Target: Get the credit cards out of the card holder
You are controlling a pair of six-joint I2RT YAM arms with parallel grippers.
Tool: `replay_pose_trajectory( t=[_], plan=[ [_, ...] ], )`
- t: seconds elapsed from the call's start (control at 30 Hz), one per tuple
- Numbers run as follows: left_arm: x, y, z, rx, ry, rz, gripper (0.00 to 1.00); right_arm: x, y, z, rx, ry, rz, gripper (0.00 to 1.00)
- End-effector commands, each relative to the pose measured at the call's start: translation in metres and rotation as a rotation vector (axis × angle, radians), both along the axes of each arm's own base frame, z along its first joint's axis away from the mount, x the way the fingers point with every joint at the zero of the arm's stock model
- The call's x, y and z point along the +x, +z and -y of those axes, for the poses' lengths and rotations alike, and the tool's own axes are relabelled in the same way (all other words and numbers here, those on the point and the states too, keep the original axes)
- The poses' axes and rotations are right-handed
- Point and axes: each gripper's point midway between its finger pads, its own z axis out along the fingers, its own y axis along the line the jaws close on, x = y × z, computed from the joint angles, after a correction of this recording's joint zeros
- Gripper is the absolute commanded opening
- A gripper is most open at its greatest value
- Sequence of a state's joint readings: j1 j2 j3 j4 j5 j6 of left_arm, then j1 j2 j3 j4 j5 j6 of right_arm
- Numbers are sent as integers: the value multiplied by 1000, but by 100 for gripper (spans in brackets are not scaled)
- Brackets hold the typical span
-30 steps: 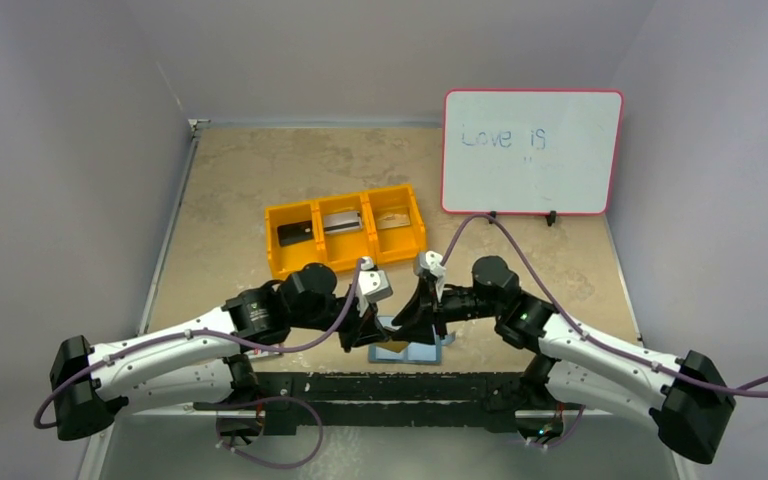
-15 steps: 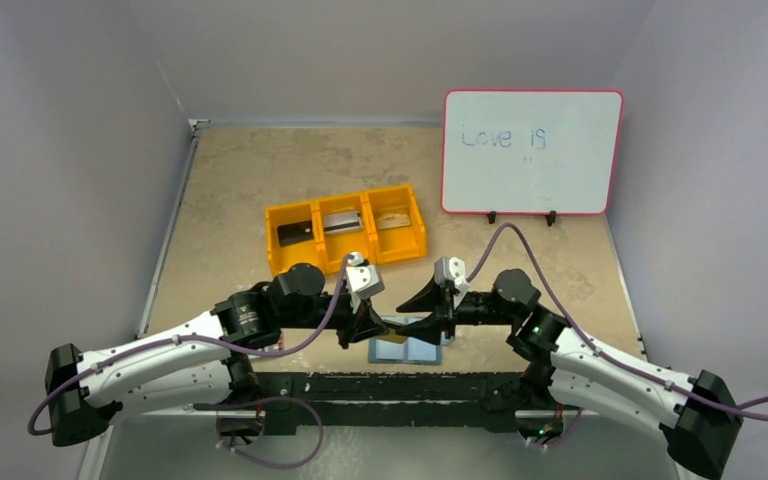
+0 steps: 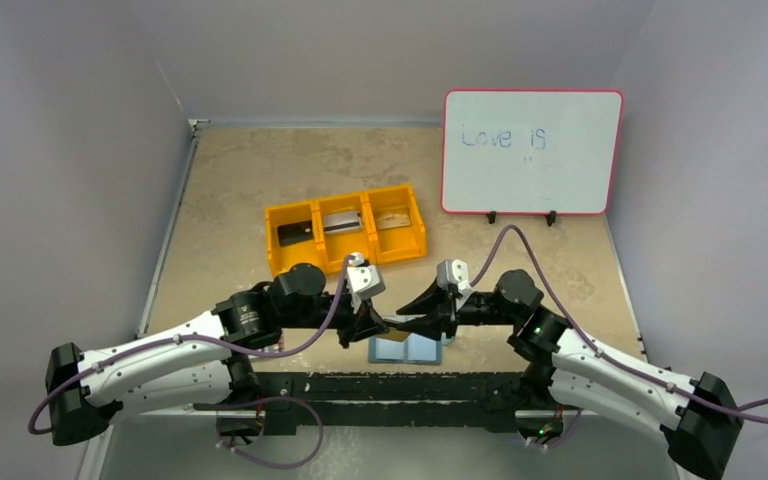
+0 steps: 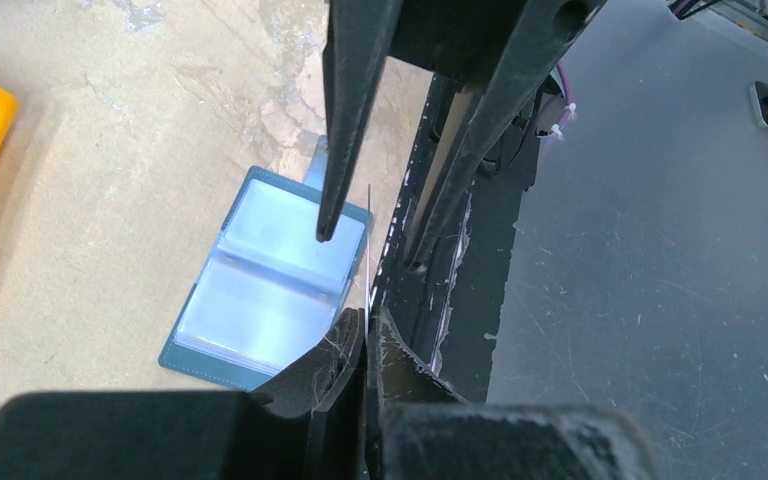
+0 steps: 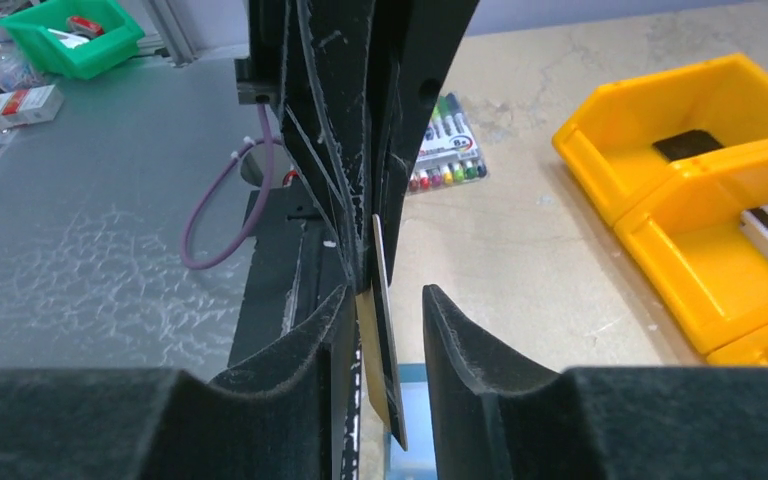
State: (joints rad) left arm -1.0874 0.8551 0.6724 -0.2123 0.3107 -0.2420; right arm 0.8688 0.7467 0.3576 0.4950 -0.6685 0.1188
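Observation:
I should use my right gripper to take the credit card from my left gripper by its loose end, because the tan card's compartment is on my right gripper's side.
The card holder lies open and flat by the table's near edge, teal outside and pale blue inside. My left gripper hangs above it, shut on a thin credit card seen edge-on. In the right wrist view that credit card hangs upright with a tan face and a black layer. It sits between the parted fingers of my right gripper, which is open, with a gap on its right side. From above, the left gripper and the right gripper meet tip to tip over the holder.
An orange three-compartment bin behind the arms holds a black, a silver and a tan card. A whiteboard stands at the back right. A marker pack lies on the table, and a green bin beyond the dark front rail.
My right gripper has drawn back a little to the right, still facing the left gripper. Its fingers are still around the card. The left gripper stays shut.

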Motion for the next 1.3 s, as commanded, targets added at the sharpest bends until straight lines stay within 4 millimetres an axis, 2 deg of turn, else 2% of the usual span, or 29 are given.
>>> replay_pose_trajectory(
  t=[0.0, 0.07, 0.17, 0.23, 0.27, 0.4, 0.53, 0.67, 0.73, 0.83, 0.93, 1.1, 1.13, 1.23, 1.27],
  plan=[
    [4, 13, 5, -35, -2, 31, 0, 2, 24, -1, 68, -1, 70, 30],
    [3, 16, 8, -54, 1, 19, 0, 0, 20, -2, 55, 15, 54, 31],
    [4, 19, 10, -76, 2, 26, 0, 4, 8, -4, 29, -8, 7, 43],
    [4, 19, 10, -73, -1, 28, 0, 3, 3, -4, 17, -2, -5, 44],
    [4, 18, 9, -67, -1, 26, 0, 2, 1, -4, 14, 5, -7, 43],
    [6, 11, 6, -34, 11, 24, 0, 1, 6, -5, 30, 6, -8, 24],
    [6, 8, 5, -19, 11, 29, 0, 1, 6, -1, 34, -17, -31, 21],
    [7, 8, 5, -14, 12, 37, 0, -1, 10, 1, 51, -12, -17, 7],
    [8, 9, 5, -15, 16, 39, 0, -2, 10, 0, 47, -2, -9, 3],
    [11, 10, 5, -17, 26, 50, 0, -1, 6, -1, 23, -1, -30, 4],
    [10, 12, 5, -25, 21, 61, 0, 2, 2, -3, 2, -7, -38, 18],
    [9, 11, 4, -23, 11, 63, 0, 5, -1, -6, -13, -5, -42, 24],
    [8, 11, 3, -23, 11, 62, 0, 4, -1, -6, -15, 2, -43, 23],
    [9, 9, 2, -18, 16, 62, 0, 2, 2, -7, -5, 12, -30, 11],
    [9, 8, 2, -16, 19, 62, 0, 3, 2, -7, 0, 6, -28, 11]
  ],
)
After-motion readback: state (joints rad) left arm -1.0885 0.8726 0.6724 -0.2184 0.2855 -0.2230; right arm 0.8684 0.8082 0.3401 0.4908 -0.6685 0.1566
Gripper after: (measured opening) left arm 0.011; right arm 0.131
